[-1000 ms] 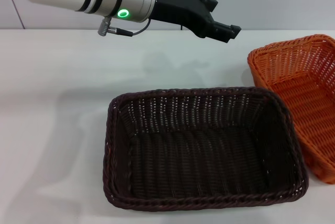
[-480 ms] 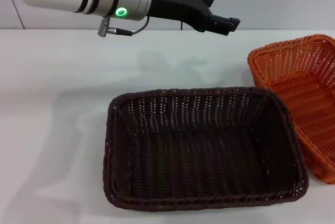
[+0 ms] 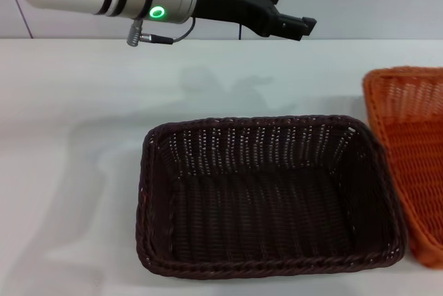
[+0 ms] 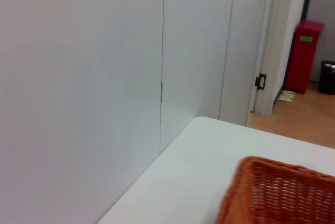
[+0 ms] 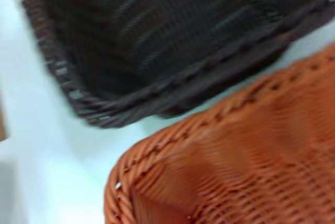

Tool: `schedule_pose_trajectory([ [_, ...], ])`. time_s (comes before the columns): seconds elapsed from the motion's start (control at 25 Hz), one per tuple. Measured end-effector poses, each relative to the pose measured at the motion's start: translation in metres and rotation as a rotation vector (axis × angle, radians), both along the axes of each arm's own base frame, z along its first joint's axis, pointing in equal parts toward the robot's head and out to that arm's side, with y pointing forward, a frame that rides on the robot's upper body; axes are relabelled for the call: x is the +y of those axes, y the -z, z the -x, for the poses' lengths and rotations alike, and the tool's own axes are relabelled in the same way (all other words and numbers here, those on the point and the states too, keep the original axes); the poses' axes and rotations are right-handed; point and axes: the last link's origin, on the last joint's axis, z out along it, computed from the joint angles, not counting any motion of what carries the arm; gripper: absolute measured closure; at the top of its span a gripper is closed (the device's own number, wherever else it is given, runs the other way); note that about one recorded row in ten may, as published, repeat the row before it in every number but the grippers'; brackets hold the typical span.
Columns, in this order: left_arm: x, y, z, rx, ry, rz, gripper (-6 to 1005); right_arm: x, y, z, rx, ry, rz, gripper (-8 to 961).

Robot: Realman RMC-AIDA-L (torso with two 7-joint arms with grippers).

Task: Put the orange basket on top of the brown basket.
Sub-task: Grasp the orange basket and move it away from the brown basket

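Note:
The orange basket sits at a slant against the brown basket's side rim (image 3: 386, 173), so I should pull it back and straighten it with my right gripper before I lift it by its far corner (image 3: 372, 77).
The brown basket (image 3: 263, 124) sits upright in the middle of the white table. The orange basket (image 3: 408, 144) lies to its right, partly cut off by the head view's right edge, with a narrow strip of table between them. My left gripper (image 3: 304, 26) hangs high over the table's far side, behind the brown basket and apart from both baskets. The left wrist view shows a corner of the orange basket (image 4: 277, 192). The right wrist view looks closely down on the orange basket's rim (image 5: 235, 166) with the brown basket (image 5: 157, 35) beside it. My right gripper is not seen.
The white table (image 3: 83, 102) stretches bare to the left and behind the baskets, ending at a grey wall. The left wrist view shows the wall panels, a doorway and a red bin (image 4: 305, 56) beyond the table's end.
The orange basket has shifted to the right and a little nearer, widening its gap to the brown basket. The left gripper has risen slightly and levelled out.

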Motion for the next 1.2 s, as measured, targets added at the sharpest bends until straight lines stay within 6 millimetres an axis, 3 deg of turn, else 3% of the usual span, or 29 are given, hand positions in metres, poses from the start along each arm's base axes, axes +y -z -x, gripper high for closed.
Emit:
schedule_pose_trajectory([
  [0.28,-0.002,-0.017,0.013,-0.111,-0.021,-0.044,137,-0.020,0.026,0.017,-0.031,-0.021,0.149,285],
  [0.8,-0.008,-0.025,0.019,-0.193,0.003,-0.052,137,-0.053,0.056,0.037,0.062,-0.036,0.376,285],
  [1.0,-0.006,-0.023,0.021,-0.216,0.011,-0.061,137,-0.058,0.046,0.041,0.087,-0.025,0.403,286],
  [1.2,-0.005,-0.026,0.020,-0.231,0.010,-0.070,137,-0.043,0.010,0.042,0.120,-0.049,0.250,286],
])
